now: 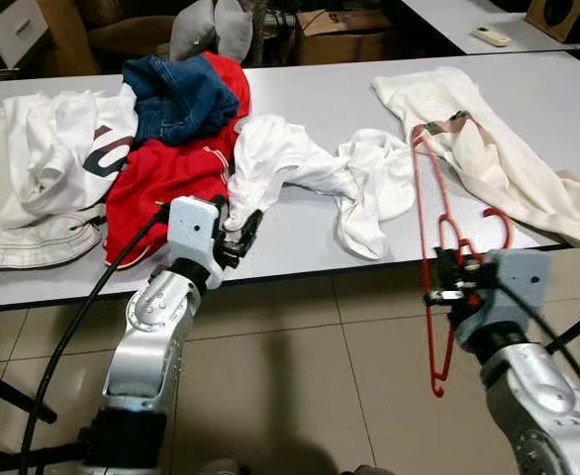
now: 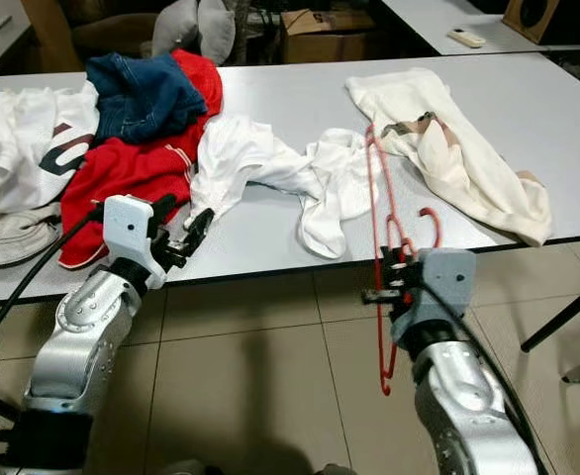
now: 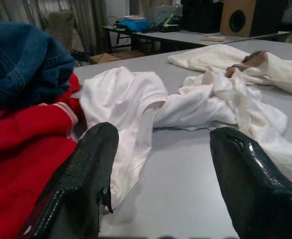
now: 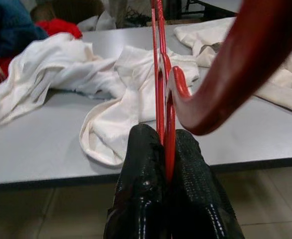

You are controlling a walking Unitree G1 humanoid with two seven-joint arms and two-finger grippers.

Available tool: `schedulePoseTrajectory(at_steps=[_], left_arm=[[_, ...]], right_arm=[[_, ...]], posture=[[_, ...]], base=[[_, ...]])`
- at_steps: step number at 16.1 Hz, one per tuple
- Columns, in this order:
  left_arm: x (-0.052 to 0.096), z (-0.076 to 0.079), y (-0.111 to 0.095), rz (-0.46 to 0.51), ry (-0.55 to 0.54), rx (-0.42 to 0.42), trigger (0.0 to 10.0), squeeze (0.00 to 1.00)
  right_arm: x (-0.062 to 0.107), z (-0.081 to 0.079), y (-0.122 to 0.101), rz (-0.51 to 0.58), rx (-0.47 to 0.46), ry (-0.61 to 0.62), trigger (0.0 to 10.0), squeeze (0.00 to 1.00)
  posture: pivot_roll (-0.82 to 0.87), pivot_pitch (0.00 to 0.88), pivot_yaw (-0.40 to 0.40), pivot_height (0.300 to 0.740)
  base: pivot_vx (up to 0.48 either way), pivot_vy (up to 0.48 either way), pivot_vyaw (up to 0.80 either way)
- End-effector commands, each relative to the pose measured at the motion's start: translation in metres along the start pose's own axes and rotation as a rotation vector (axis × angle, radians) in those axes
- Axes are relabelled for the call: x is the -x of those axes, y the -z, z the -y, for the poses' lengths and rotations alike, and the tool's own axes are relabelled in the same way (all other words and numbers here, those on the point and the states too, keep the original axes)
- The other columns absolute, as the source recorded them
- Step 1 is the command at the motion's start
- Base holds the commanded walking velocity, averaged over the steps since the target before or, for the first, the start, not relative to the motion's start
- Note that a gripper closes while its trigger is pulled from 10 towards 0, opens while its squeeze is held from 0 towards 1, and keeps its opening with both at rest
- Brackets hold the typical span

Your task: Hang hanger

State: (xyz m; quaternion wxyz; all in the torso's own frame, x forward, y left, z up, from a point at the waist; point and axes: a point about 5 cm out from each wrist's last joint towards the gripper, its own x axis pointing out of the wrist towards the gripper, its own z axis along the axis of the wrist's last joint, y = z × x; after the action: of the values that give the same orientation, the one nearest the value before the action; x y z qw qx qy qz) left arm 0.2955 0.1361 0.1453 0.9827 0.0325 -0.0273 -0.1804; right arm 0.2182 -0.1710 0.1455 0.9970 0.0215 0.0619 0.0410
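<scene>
My gripper will pull the shirt's edge, and the shirt will spread out and drape wide over the red hanger, because loose folds (image 1: 308, 168) bunch the white shirt (image 1: 374, 190) together.
My right gripper (image 1: 448, 284) is shut on a red wire hanger (image 4: 225, 69) just off the table's front edge. The hanger stands on end: its upper part leans over the tabletop by a cream garment (image 1: 488, 148) and its lower end hangs toward the floor. In the right wrist view both black fingers (image 4: 141, 184) press the thin red wires together. My left gripper (image 1: 239, 233) is open at the table's front edge, pointing at a crumpled white shirt (image 3: 121, 99) with nothing between its fingers.
The grey table (image 1: 310, 89) carries a red garment (image 1: 171, 168), blue jeans (image 1: 176, 94) and white clothes (image 1: 43, 148) on the left. A black cable (image 1: 72, 336) trails from my left arm. A second table with a remote (image 1: 490, 37) stands behind. Tiled floor lies below.
</scene>
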Motion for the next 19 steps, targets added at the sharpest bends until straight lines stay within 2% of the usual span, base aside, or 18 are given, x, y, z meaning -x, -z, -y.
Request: schedulePoseTrajectory(at_steps=[1,4,6,16,19], left_arm=[[0.004,0.0,0.0,-0.022,-0.021,-0.001,10.0,0.0],[0.003,-0.003,-0.003,-0.027,-0.036,0.0,10.0,0.0],[0.001,-0.006,-0.006,-0.029,-0.042,-0.003,10.0,0.0],[-0.003,-0.006,-0.004,-0.066,-0.017,-0.008,10.0,0.0],[-0.007,-0.009,0.001,-0.11,0.017,-0.06,10.0,0.0]], right_arm=[[-0.002,-0.002,-0.001,0.016,-0.001,-0.004,10.0,0.0],[-0.01,-0.007,-0.005,0.032,-0.007,-0.03,10.0,0.0],[-0.014,-0.007,-0.008,0.051,-0.002,-0.035,10.0,0.0],[-0.009,-0.013,-0.002,0.034,0.019,-0.061,10.0,0.0],[-0.009,-0.013,-0.002,0.033,0.018,-0.064,10.0,0.0]], posture=[[-0.06,0.048,0.023,0.74],[-0.06,0.039,0.019,0.74],[-0.06,0.034,0.018,0.74],[-0.08,0.014,0.044,0.74],[-0.08,0.008,0.045,0.74]], base=[[0.285,0.0,0.0],[0.296,0.0,-0.53],[0.321,0.0,0.0],[0.356,0.0,0.0],[0.102,0.0,0.0]])
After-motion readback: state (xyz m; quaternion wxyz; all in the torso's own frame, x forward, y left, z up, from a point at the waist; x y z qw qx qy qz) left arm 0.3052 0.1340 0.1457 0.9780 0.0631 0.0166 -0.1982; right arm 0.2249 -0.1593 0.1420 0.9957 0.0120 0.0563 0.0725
